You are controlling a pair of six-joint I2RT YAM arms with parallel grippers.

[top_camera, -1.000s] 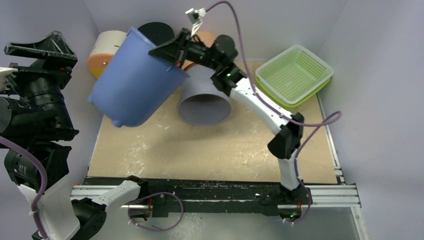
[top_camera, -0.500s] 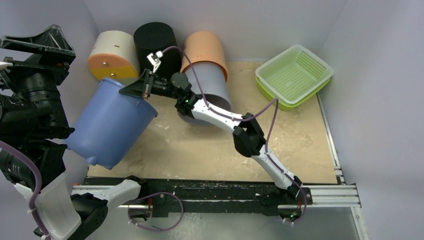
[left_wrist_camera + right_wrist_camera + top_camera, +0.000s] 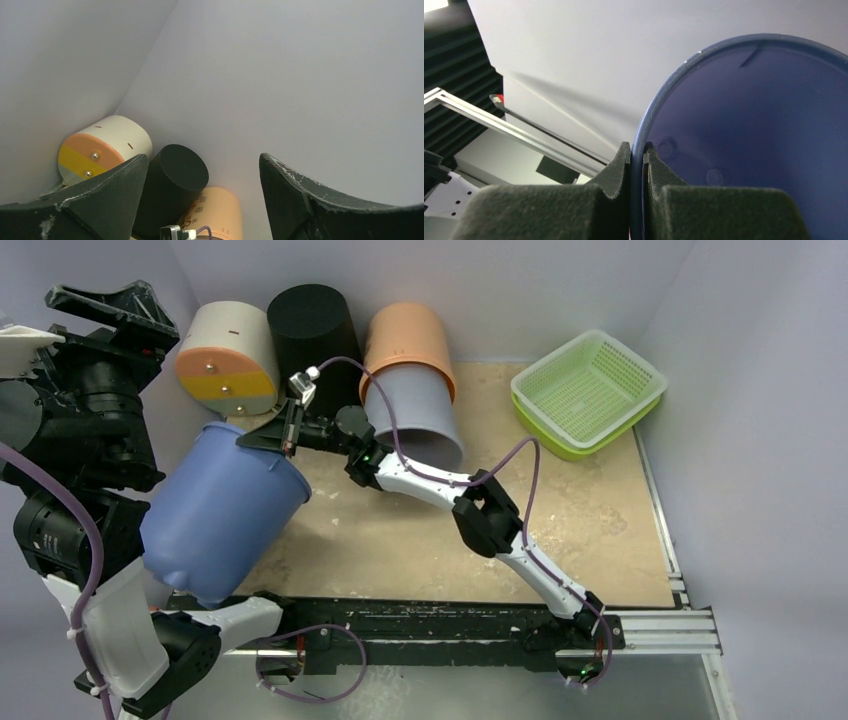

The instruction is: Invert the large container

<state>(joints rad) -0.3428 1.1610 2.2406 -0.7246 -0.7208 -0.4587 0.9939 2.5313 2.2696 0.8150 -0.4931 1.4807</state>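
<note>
My right gripper is tipping down the large blue container's pinched rim (image 3: 288,470), which faces open table (image 3: 330,525). It should continue to tip the rim down until the rim touches the table, then let go.
The large blue container (image 3: 220,515) hangs tilted over the table's near left corner, its base toward the front. My right gripper (image 3: 262,435) is shut on its rim; the right wrist view shows the two pads pinching the blue rim (image 3: 640,145), with the dark inside (image 3: 754,135) to the right. My left gripper (image 3: 105,315) is raised high at the far left, open and empty, its fingers (image 3: 100,195) spread wide in the left wrist view.
At the back lie a cream drum with an orange and yellow end (image 3: 228,360), a black cylinder (image 3: 312,325) and an orange cup nested over a grey one (image 3: 412,390). A green mesh basket (image 3: 588,385) sits at the back right.
My right arm has swung the blue container from high at the back down and left toward the near left corner, still gripping its rim. My left arm has shifted slightly.
</note>
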